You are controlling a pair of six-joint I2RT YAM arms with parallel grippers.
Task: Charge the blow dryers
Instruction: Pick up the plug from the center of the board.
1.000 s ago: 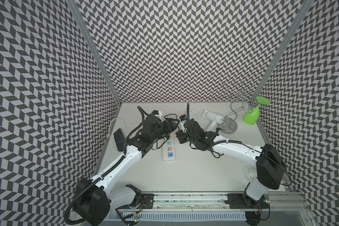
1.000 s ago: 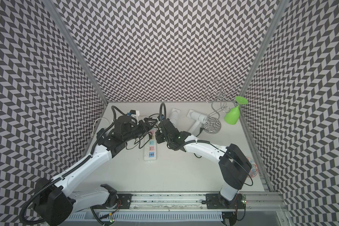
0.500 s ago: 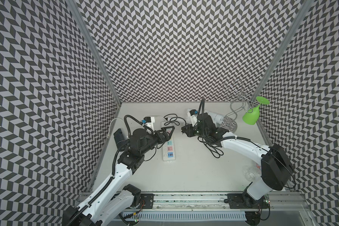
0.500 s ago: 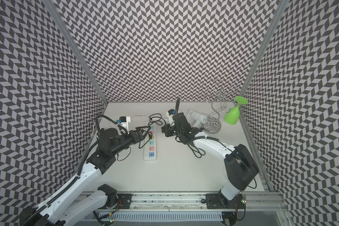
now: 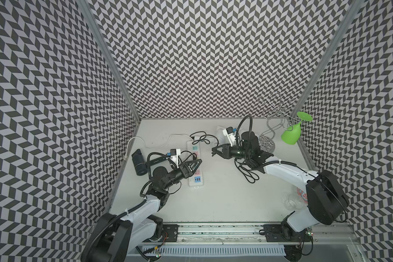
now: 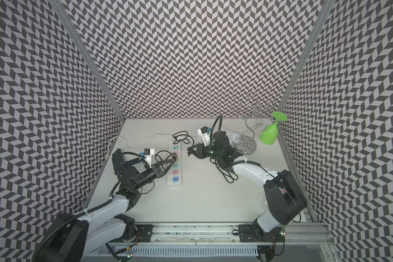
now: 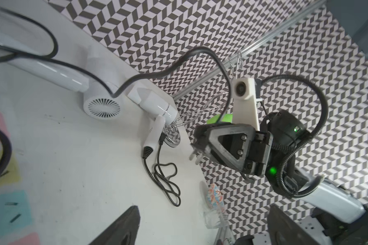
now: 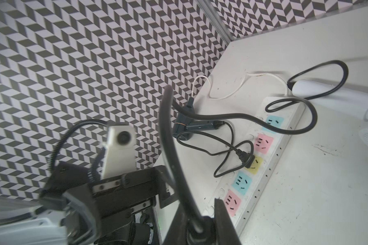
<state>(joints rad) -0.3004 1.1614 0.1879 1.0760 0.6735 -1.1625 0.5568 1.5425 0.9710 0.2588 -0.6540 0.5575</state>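
Note:
The black plug (image 7: pixel 197 153) lies crosswise in the fingers of the robot's right gripper, so the robot should bring its two grippers together and pass the plug to the left gripper (image 5: pixel 196 165).
My right gripper (image 5: pixel 214 152) (image 6: pixel 189 151) (image 8: pixel 198 212) is shut on a black plug (image 7: pixel 197 151) with a thick cord, held above the table just right of the white power strip (image 5: pixel 197 184) (image 6: pixel 174 184) (image 8: pixel 270 152), prongs down. My left gripper (image 5: pixel 194 164) (image 6: pixel 168 163) (image 7: pixel 200 233) hangs open and empty over the strip's middle. The black blow dryer (image 5: pixel 138 162) (image 6: pixel 115 157) lies at the left wall. Its plug (image 8: pixel 245 158) sits at the yellow socket. Two white blow dryers (image 7: pixel 51 70) (image 7: pixel 157 106) lie at the back, mostly hidden by my right arm in both top views.
A wire glass rack (image 5: pixel 270 127) with a green glass (image 5: pixel 292 136) stands in the back right corner. A clear glass (image 5: pixel 293 200) stands by my right arm's base. A thin black cord (image 5: pixel 247 173) lies coiled under the right arm. The strip's white lead (image 5: pixel 168 140) runs to the left wall.
My left arm has drawn back toward the near left, its gripper sliding along the strip from the far end to the middle. The right gripper has kept the plug and lifted slightly.

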